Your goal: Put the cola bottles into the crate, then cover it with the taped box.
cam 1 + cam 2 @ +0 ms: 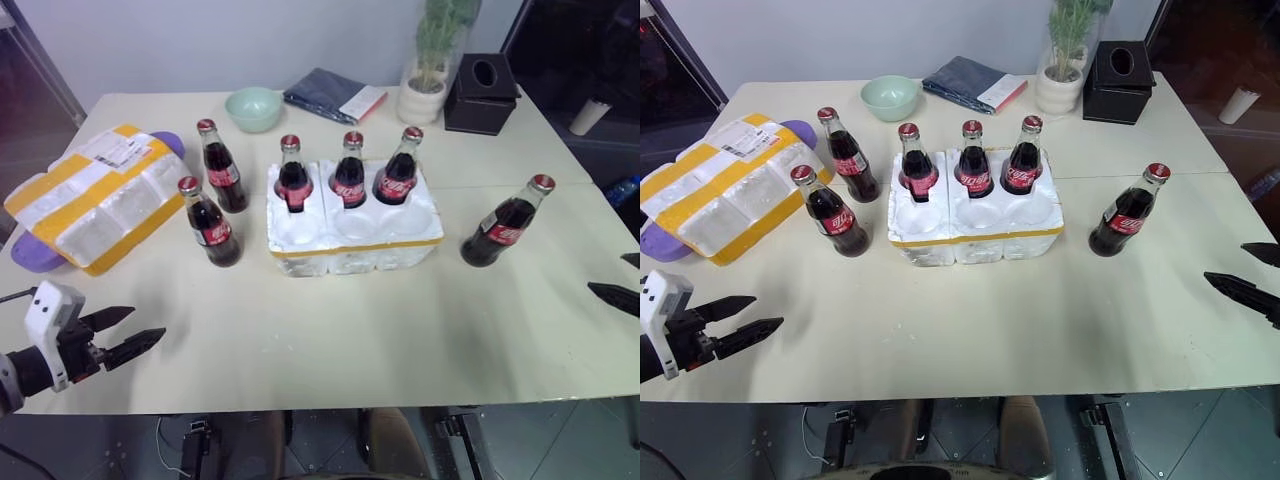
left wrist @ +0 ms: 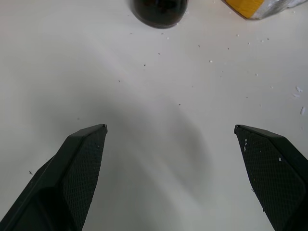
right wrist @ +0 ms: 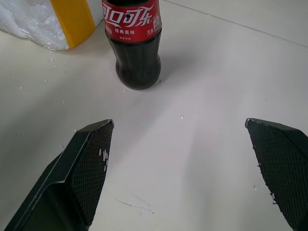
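Note:
The near cola bottle (image 1: 211, 226) will go down just as deep when the robot lowers it into the crate, because the back-row bottles (image 1: 349, 180) sit sunk to their labels.
The white foam crate (image 1: 300, 250) with a yellow band sits mid-table, and three cola bottles (image 1: 349, 172) stand in its back row of wells. Two more cola bottles (image 1: 210, 224) stand on the table just left of the crate, between it and the taped box (image 1: 95, 198), which lies at the far left. One bottle (image 1: 505, 223) stands alone to the crate's right. My left gripper (image 1: 128, 333) is open and empty near the front left edge. At the right edge my right gripper (image 1: 1250, 272) hovers open, with that lone bottle (image 3: 135, 41) ahead of its fingers.
At the back of the table are a green bowl (image 1: 253, 107), a folded dark cloth with a booklet (image 1: 333, 95), a potted plant (image 1: 428, 70) and a black tissue box (image 1: 483, 94). A purple object (image 1: 30, 255) lies under the taped box.

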Motion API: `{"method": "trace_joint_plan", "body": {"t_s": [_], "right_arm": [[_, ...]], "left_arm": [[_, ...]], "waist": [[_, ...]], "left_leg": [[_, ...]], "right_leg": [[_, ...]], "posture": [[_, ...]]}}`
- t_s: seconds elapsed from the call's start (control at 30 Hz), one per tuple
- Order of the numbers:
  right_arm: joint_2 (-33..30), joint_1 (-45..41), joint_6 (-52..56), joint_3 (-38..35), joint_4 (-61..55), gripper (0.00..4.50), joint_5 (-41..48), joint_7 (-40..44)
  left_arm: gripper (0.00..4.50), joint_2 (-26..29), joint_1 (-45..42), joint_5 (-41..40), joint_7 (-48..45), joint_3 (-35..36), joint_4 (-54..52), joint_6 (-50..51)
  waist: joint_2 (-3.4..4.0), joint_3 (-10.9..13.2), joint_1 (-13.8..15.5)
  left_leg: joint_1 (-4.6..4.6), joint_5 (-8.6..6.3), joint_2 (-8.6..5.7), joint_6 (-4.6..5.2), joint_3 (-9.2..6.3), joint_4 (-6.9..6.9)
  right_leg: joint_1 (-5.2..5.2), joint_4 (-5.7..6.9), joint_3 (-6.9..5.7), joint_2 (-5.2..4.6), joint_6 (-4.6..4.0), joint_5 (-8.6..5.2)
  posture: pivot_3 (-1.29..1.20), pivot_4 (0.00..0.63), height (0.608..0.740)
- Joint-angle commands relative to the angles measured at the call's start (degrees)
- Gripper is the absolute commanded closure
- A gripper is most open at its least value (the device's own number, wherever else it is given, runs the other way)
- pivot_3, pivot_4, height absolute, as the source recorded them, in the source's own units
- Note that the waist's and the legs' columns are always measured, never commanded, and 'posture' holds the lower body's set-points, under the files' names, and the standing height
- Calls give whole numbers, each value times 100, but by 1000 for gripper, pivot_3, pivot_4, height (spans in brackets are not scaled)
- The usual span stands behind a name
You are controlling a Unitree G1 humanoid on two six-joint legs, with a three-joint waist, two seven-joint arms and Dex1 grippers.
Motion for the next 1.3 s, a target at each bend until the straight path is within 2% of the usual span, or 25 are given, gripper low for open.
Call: {"method": "trace_joint_plan", "body": {"t_s": [0.03,0.47,0.77,0.83,0.9,1.07,1.3], "right_arm": [[-35,-106,-149,-111,42,0,-13,-73],[26,-262,-194,-37,123,0,-25,-201],[-412,-737,815,-277,-169,0,610,137],[-669,-957,1087,-260,-544,0,865,323],[-853,-1091,1375,-216,-912,0,1088,497],[-1404,-1475,2347,-85,-1984,0,2008,1032],[-1731,-2839,3066,754,-2637,0,3182,767]], "left_arm": [[59,57,-16,192,-27,66,18,-306],[59,-34,-450,184,98,58,262,-469],[59,191,-1001,-93,-211,18,277,-293],[59,358,-1494,-277,-293,-52,448,-146],[59,463,-1913,-306,-324,-209,643,-81],[59,376,-3089,126,-297,-1138,1355,-413],[59,26,-3922,881,-434,-2335,2023,-1116]], "waist": [[0,0,-1],[0,-1,-1],[2,-1,-13],[3,0,-11],[12,0,-5],[17,-3,3],[13,-1,-8]], "left_leg": [[0,0,0,0,0,0],[2,0,0,0,1,2],[4,1,0,1,1,2],[6,1,0,1,2,4],[9,1,0,1,1,10],[13,1,0,1,-3,6],[4,1,0,1,-2,6]], "right_leg": [[0,0,0,0,0,0],[2,4,1,0,1,1],[4,7,1,1,2,1],[4,13,1,1,2,1],[3,26,1,2,2,1],[7,26,0,5,6,2],[-4,27,1,5,29,15]], "posture": [[0,150,740],[0,150,740],[0,150,740],[0,150,740],[0,150,740],[0,150,740],[0,150,740]]}}
